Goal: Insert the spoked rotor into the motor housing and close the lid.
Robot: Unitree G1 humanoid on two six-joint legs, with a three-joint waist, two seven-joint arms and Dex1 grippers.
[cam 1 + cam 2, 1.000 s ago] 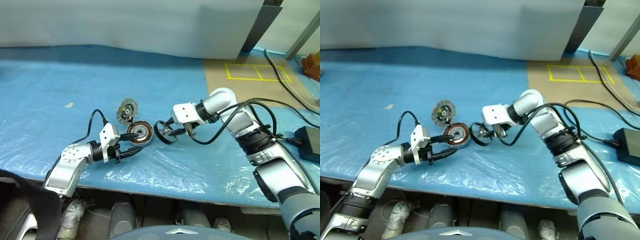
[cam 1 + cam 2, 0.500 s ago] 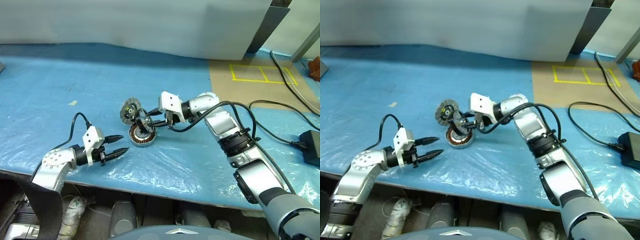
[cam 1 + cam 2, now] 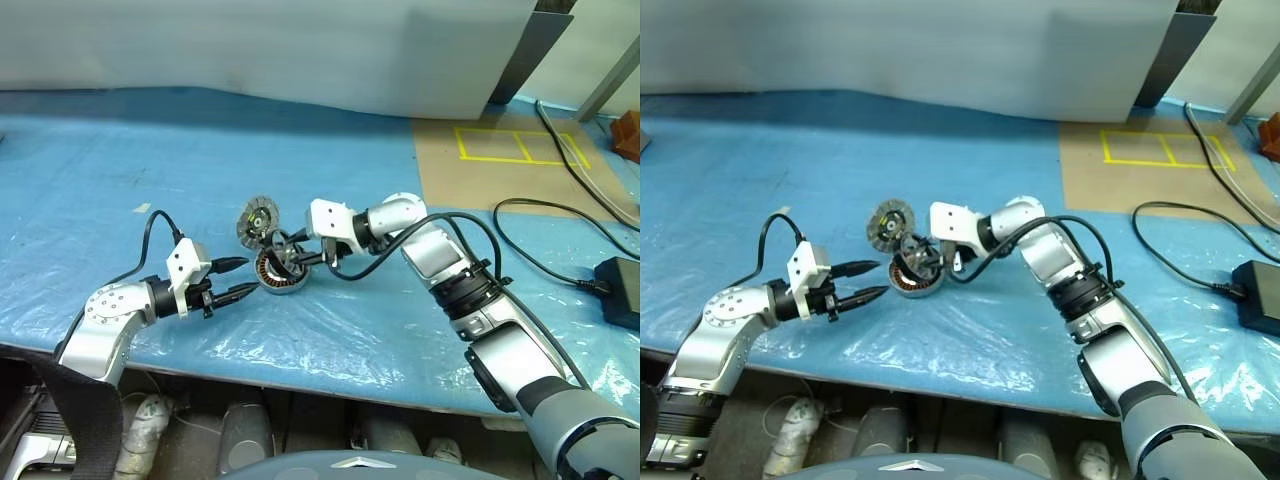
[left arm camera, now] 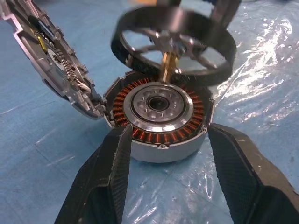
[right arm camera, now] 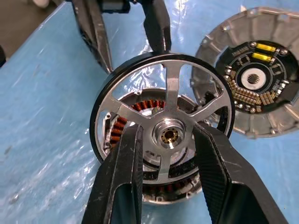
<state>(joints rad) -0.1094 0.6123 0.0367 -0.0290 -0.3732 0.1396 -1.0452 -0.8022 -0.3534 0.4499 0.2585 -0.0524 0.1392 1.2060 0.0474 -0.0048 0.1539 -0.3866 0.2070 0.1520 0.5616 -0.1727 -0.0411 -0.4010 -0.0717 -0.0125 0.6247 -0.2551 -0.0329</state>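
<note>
The spoked rotor is hanging at a tilt above the housing's bore (image 4: 158, 103), so the robot's right gripper should put the rotor's shaft in, open, and then push the rotor's rim down with closed fingers.
The motor housing (image 3: 280, 274) lies on the blue sheet with its copper windings (image 4: 161, 116) facing up. The spoked rotor (image 5: 163, 130) hangs tilted just above it, its brass shaft pointing down at the housing's centre. My right gripper (image 3: 290, 255) is shut on the rotor, one finger (image 5: 124, 186) on each side of the hub. My left gripper (image 3: 242, 277) is open, level with the table, its fingers (image 4: 112, 177) flanking the near side of the housing. The lid (image 3: 255, 217) leans against the housing's far left side, ribbed inside showing.
A brown board with yellow tape marks (image 3: 505, 150) lies at the back right. A black power brick (image 3: 622, 292) and its cables (image 3: 560, 215) sit at the right. The table's front edge (image 3: 330, 375) runs close behind the left arm.
My right gripper has carried the rotor leftward from beside the housing to just above it. My left gripper has drawn back from the housing, towards the left.
</note>
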